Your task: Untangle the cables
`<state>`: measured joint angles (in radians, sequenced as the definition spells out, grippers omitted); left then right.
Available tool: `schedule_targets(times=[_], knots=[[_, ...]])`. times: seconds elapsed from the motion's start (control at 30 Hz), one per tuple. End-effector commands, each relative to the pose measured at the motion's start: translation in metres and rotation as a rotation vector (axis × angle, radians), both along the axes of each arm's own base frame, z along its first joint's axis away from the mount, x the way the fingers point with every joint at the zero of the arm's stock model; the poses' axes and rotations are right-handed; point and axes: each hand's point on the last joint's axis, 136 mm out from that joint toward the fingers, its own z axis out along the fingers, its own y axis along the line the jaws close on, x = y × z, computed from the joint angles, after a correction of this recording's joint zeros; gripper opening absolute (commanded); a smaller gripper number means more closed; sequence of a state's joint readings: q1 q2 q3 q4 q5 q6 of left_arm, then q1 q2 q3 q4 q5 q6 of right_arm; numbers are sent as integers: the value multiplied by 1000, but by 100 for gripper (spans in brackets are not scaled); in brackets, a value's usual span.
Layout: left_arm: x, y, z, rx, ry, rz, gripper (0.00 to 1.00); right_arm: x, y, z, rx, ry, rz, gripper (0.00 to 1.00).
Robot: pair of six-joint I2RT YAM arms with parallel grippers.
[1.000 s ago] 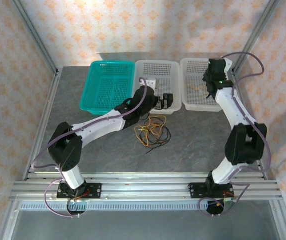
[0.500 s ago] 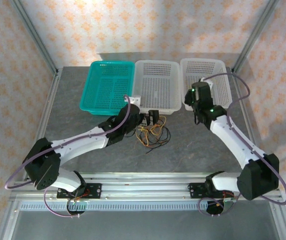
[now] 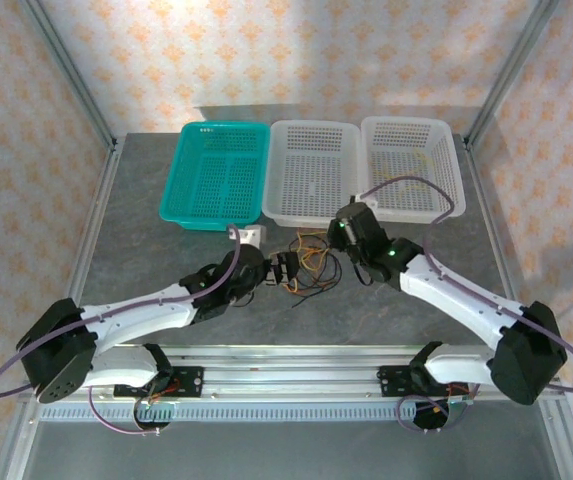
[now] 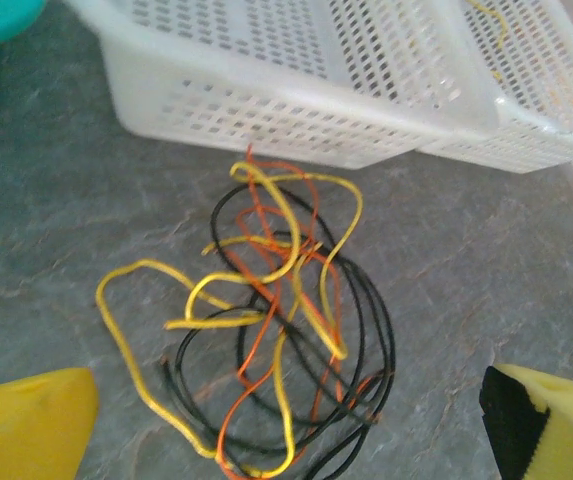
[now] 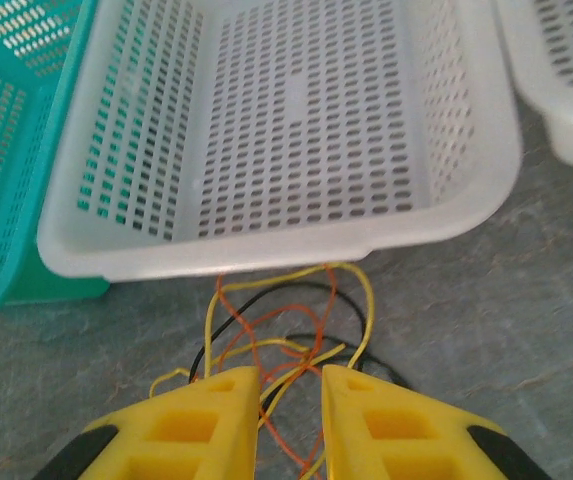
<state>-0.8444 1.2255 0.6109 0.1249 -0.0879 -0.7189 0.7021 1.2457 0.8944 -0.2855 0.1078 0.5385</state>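
Note:
The yellow loop's teal-basket side lies along the edge of the tangle, in the same direction as my right gripper's fingers. I should go down next until the fingers are on both sides of that yellow piece.
The cables lie in one tangle of yellow, orange-red and black loops on the grey table, just in front of the middle white basket. In the left wrist view the tangle spreads between and ahead of my left gripper, whose yellow fingers stand wide open. My left gripper sits at the tangle's left edge. My right gripper is at its right. The right gripper is open with a narrow gap, and yellow and orange strands lie on the table below it.
A teal basket, a middle white basket and a right white basket line the far side. A separate yellow wire lies in the right basket. Metal frame posts stand at the table corners.
The right arm swung from over the right white basket down to the tangle's right side. The left arm drew back toward the near edge and lowered beside the tangle.

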Motion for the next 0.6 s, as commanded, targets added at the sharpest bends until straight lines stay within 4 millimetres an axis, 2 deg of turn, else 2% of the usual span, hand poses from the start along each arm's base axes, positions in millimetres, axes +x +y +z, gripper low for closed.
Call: schedule_targets(times=[0.0,0.27,0.57], knots=[[-3,7,-1,-59,0,54,99,-4,11,-14,18,20,-21,22],[-12,11,-15,-144,18,63,99,-12,53,-37,112,49,-38,20],[-6,21,-13,-277,16,100,99,-3,64,-62,244,63,-155,19]])
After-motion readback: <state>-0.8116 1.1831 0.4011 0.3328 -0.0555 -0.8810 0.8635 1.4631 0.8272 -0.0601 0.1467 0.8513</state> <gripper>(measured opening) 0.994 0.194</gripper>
